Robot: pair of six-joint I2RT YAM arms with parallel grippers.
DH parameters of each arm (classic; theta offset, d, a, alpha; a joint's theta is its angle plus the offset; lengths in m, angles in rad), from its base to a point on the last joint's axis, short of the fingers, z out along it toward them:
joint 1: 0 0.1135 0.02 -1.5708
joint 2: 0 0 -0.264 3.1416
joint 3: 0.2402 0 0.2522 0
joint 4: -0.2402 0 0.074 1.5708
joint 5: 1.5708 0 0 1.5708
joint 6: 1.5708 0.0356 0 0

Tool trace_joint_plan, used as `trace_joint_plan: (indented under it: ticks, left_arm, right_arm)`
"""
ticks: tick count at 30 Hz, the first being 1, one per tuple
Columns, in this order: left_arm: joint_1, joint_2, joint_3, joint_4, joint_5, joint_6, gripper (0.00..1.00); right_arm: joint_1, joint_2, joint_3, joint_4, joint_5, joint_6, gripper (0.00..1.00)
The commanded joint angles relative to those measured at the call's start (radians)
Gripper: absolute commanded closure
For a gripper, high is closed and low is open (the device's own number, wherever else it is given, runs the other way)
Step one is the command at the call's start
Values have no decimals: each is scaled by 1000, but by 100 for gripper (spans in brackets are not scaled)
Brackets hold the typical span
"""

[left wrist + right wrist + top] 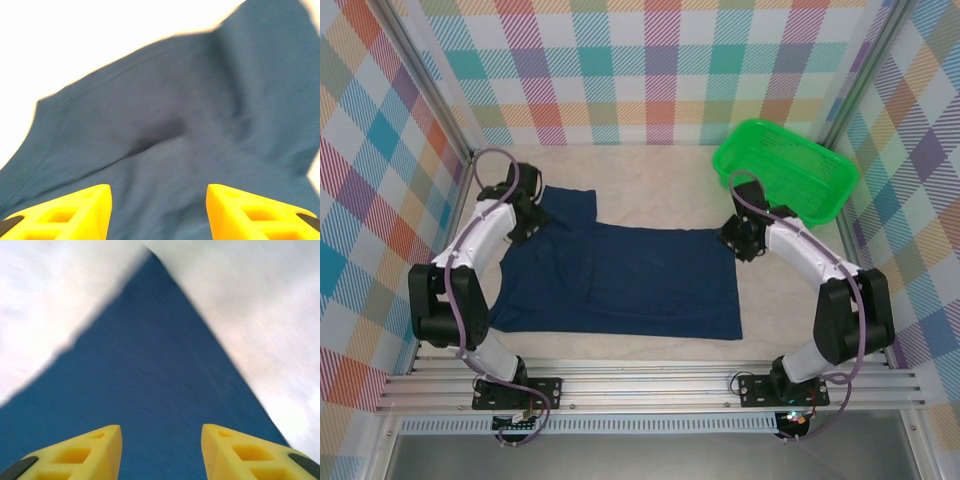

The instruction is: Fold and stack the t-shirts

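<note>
The navy t-shirt should fold into a long strip with its front edge staying flat when I carry the t-shirt's back corner over, since its body lies smooth.
A dark navy t-shirt lies folded in half lengthwise on the cream table cover, plain side up, one sleeve reaching toward the back left. My left gripper hovers over that sleeve area, jaws open, with wrinkled navy cloth below its yellow fingers. My right gripper is at the shirt's back right corner, open, and that corner points away between its yellow fingers. Neither holds cloth.
A bright green mesh basket stands at the back right, just behind the right arm. Checked walls enclose the table on three sides. Bare cream cover lies behind the shirt and along its right.
</note>
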Motion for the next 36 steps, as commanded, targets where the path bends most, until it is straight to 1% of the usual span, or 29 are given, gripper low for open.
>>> trace_joint_plan:
  ticks: [1,3,6,8,12,14,16,19,22,26,29,31,34,36]
  left_arm:
    - [64,137,95,84,94,78,47]
    - [114,213,155,122,180,66,47]
    - [146,320,283,113,216,107,47]
    - [158,379,364,109,217,139,48]
    - [169,463,458,144,200,191,49]
    - [171,491,484,164,197,189,49]
    - [171,508,488,195,203,171,49]
    - [170,548,522,196,210,140,47]
    - [168,585,562,200,221,141,47]
    - [168,640,605,235,250,173,47]
    - [168,676,638,247,255,185,47]
    - [166,691,643,272,273,191,48]
    - [159,722,663,289,277,213,49]
    - [157,745,676,293,277,214,49]
  right_arm:
    - [-12,135,79,130,38,-161,55]
    - [-28,210,138,139,43,-166,56]
    - [-47,307,220,122,46,-158,59]
    - [-54,366,270,98,49,-159,60]
    - [-56,433,337,6,118,-151,62]
    - [-61,448,342,-13,130,-142,62]
    - [-65,459,335,-8,117,-136,61]
    - [-65,482,353,-47,126,-112,61]
    - [-65,491,345,-34,125,-107,61]
    - [-65,533,381,-46,121,-119,69]
    - [-66,544,404,-55,121,-131,82]
    - [-65,542,408,-56,116,-135,88]
    - [-65,536,414,-62,110,-138,94]
    - [-65,533,417,-65,104,-140,95]
